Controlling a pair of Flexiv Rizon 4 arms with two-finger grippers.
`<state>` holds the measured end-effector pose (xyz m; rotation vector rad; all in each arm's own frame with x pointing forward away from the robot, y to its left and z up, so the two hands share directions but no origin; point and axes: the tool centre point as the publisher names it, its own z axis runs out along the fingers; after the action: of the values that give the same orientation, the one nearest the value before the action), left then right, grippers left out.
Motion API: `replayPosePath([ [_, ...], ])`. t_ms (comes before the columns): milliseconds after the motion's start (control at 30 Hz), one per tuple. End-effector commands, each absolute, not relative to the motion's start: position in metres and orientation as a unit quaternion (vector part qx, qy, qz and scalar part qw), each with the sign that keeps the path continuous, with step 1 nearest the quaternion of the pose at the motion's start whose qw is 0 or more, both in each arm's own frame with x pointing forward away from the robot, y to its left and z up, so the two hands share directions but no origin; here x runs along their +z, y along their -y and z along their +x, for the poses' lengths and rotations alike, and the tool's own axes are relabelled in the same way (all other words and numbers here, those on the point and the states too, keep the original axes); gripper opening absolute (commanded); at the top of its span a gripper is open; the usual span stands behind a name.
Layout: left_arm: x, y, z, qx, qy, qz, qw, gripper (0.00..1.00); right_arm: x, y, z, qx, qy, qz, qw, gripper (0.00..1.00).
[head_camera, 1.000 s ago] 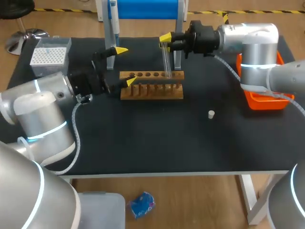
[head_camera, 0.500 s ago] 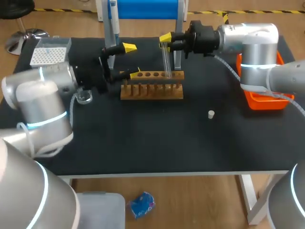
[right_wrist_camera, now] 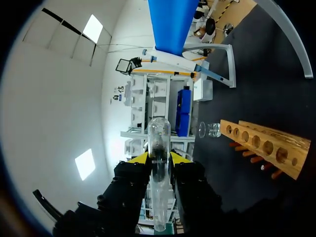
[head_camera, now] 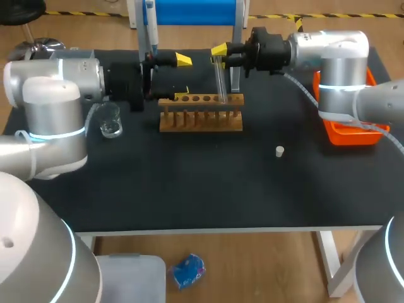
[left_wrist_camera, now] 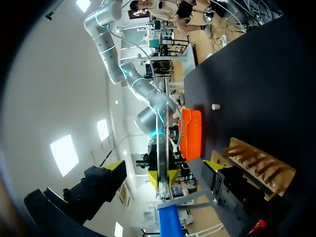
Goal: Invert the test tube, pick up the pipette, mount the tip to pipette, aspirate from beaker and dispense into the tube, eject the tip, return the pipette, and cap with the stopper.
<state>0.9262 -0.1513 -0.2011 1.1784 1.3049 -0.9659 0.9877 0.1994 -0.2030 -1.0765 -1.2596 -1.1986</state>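
Note:
The test tube [head_camera: 220, 79] has straight sides at its lower end, running up to an open rim [left_wrist_camera: 162, 104], so I expect its opening to come up when I turn it.
My right gripper [head_camera: 219, 54] is shut on a clear test tube [head_camera: 220, 79], held level well above the wooden rack [head_camera: 201, 120]. In the right wrist view the tube [right_wrist_camera: 159, 163] lies between the yellow fingertips [right_wrist_camera: 140, 158], its rounded end pointing away from them. Left of the rack's back edge, my left gripper [head_camera: 182, 77] stands open and empty next to the blue stand's left post. Its own view shows the wide-apart fingers [left_wrist_camera: 116, 167], with the tube [left_wrist_camera: 159, 143] far ahead between them. A glass beaker [head_camera: 110, 120] stands left of the rack. The white stopper [head_camera: 279, 150] lies to the rack's right.
A stand with a blue panel [head_camera: 189, 11] rises behind the rack. An orange tray [head_camera: 350, 134] sits at the table's right edge under my right arm. My left arm covers the back left corner. The front half of the black table [head_camera: 208, 189] is bare.
My left arm has swung back and to the right, off the rack's left end toward the stand, uncovering the beaker. The right arm and the tube have kept still.

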Motion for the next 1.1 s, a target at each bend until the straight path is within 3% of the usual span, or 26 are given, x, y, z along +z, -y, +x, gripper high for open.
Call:
replayPosePath([
  [33,-0.208,0.165,0.924,-0.403,-0.553,0.483,0.546,1.0,-0.202,-0.199,0.988,-0.499,0.527,-0.45,0.521,0.0],
  [1100,-0.192,0.241,0.899,-0.469,-0.527,0.464,0.535,1.0,-0.202,-0.199,0.988,-0.499,0.527,-0.45,0.521,0.0],
])
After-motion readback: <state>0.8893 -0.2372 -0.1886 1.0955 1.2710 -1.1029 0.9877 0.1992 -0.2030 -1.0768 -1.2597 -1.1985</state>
